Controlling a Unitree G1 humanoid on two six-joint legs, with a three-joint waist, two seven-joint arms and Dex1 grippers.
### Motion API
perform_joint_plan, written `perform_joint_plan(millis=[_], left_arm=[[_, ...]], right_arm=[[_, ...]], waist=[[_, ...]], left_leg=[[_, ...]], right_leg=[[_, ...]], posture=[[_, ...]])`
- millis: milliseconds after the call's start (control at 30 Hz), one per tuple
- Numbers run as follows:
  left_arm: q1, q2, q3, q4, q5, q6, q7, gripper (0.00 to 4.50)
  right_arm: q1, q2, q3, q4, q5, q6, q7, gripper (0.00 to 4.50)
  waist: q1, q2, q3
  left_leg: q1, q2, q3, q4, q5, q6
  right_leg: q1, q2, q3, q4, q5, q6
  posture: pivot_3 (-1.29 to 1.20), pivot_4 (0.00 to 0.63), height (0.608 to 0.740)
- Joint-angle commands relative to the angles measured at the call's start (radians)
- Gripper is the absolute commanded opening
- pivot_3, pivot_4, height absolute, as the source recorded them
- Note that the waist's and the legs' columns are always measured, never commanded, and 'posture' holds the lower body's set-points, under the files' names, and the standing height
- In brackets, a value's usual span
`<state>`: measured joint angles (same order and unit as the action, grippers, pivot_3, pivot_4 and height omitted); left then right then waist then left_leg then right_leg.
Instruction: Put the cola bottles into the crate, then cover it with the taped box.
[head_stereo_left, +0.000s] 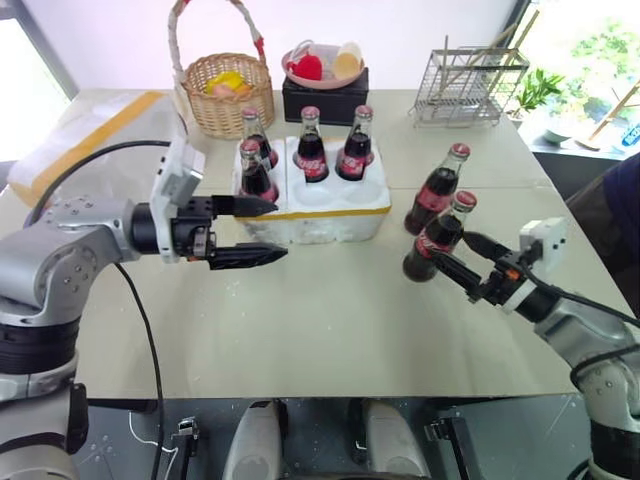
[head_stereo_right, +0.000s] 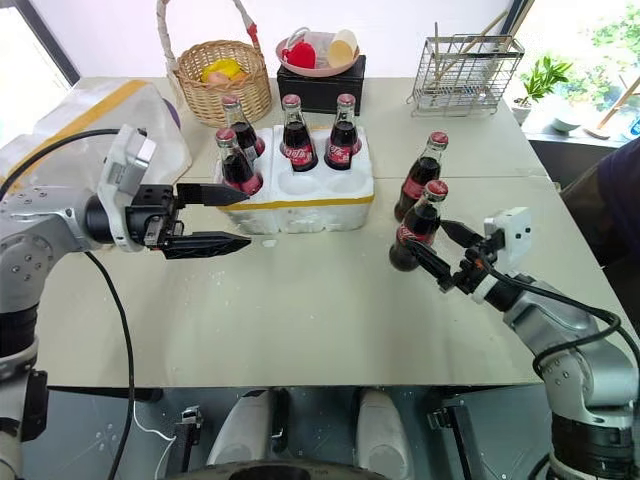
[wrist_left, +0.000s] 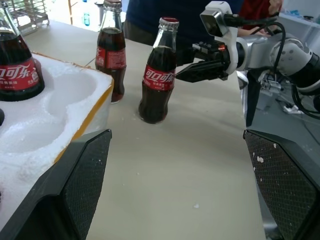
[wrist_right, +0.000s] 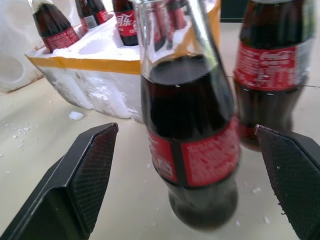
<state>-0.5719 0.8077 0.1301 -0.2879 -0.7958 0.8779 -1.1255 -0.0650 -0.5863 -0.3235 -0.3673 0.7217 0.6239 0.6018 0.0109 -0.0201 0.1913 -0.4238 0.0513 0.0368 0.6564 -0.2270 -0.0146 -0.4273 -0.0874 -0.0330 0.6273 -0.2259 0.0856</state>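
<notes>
I expect the cola to stay inside the near cola bottle (head_stereo_left: 433, 246) when I carry the bottle tilted to the crate, because a red cap (head_stereo_left: 465, 200) still closes it.
The crate (head_stereo_left: 330, 215), a low white foam tray with a yellow band, sits mid-table with four cola bottles (head_stereo_left: 311, 146) standing in its wells. Two more cola bottles stand on the table to its right, a far one (head_stereo_left: 437, 188) and a near one (head_stereo_left: 436, 240). My right gripper (head_stereo_left: 449, 249) is open and level, its fingers reaching to either side of the near bottle (wrist_right: 190, 145) without pressing it. Open and empty, my left gripper (head_stereo_left: 280, 230) hovers just before the crate's front left corner. The taped box (head_stereo_left: 80, 130) lies at the table's far left.
Along the back edge stand a wicker basket (head_stereo_left: 225, 95), a black box with a pink plate of toy food (head_stereo_left: 325, 85) and a wire rack (head_stereo_left: 465, 85). A person in dark blue (head_stereo_left: 620, 200) is at the table's right side.
</notes>
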Motion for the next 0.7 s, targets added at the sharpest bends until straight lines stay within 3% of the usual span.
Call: perform_joint_plan(millis=[33,167,267,333,367,567,700], left_arm=[[-0.013,-0.005,-0.001,-0.008,0.002,-0.032,0.011,4.41],[-0.024,-0.012,-0.006,0.006,0.010,-0.045,0.026,4.41],[-0.025,-0.010,0.000,0.003,0.004,-0.042,0.036,4.50],[-0.022,-0.005,0.011,0.000,-0.004,-0.037,0.045,4.50],[-0.017,-0.002,0.018,-0.002,-0.006,-0.037,0.051,4.50],[0.022,0.012,0.058,-0.033,-0.030,-0.023,0.091,4.50],[0.069,0.053,0.121,-0.055,-0.065,0.003,0.106,4.50]], right_arm=[[-0.050,0.010,0.040,0.015,-0.009,-0.026,0.027,4.50],[-0.103,0.025,0.100,0.102,-0.074,-0.065,0.035,4.50],[-0.126,0.026,0.082,0.116,-0.060,-0.069,0.044,3.76],[-0.133,0.012,0.057,0.095,-0.032,-0.045,0.047,2.86],[-0.137,0.001,0.041,0.078,-0.012,-0.033,0.052,2.68],[-0.223,-0.041,-0.032,-0.014,0.162,0.067,0.064,2.68],[-0.405,-0.047,0.019,-0.026,0.257,0.141,0.058,2.68]], waist=[[0.000,0.000,0.000],[0.000,0.000,0.000],[0.000,0.000,0.000],[0.000,0.000,0.000],[0.000,0.000,0.000],[-0.004,0.004,0.002],[-0.014,0.004,0.003]], left_leg=[[0.000,0.000,0.000,0.000,0.000,0.000],[0.000,0.000,0.000,0.000,0.000,0.000],[0.000,0.000,0.000,0.000,0.000,0.000],[0.000,0.000,0.000,0.000,0.000,0.000],[0.000,0.000,0.000,0.000,0.000,0.000],[0.000,0.000,0.001,0.000,0.000,0.000],[0.000,0.000,0.001,-0.001,0.000,0.000]], right_leg=[[0.000,0.000,0.000,0.000,0.000,0.000],[0.000,0.000,0.000,0.000,0.000,0.000],[0.000,0.000,0.000,0.000,0.000,0.000],[0.000,0.000,0.000,0.000,0.000,0.000],[0.000,0.000,0.000,0.000,0.000,0.000],[-0.002,0.000,0.001,0.001,0.000,0.000],[-0.003,0.000,0.002,0.002,0.000,0.000]], posture=[[0.00,0.150,0.740],[0.00,0.150,0.740],[0.00,0.150,0.740],[0.00,0.150,0.740],[0.00,0.150,0.740],[0.00,0.150,0.740],[0.00,0.150,0.740]])
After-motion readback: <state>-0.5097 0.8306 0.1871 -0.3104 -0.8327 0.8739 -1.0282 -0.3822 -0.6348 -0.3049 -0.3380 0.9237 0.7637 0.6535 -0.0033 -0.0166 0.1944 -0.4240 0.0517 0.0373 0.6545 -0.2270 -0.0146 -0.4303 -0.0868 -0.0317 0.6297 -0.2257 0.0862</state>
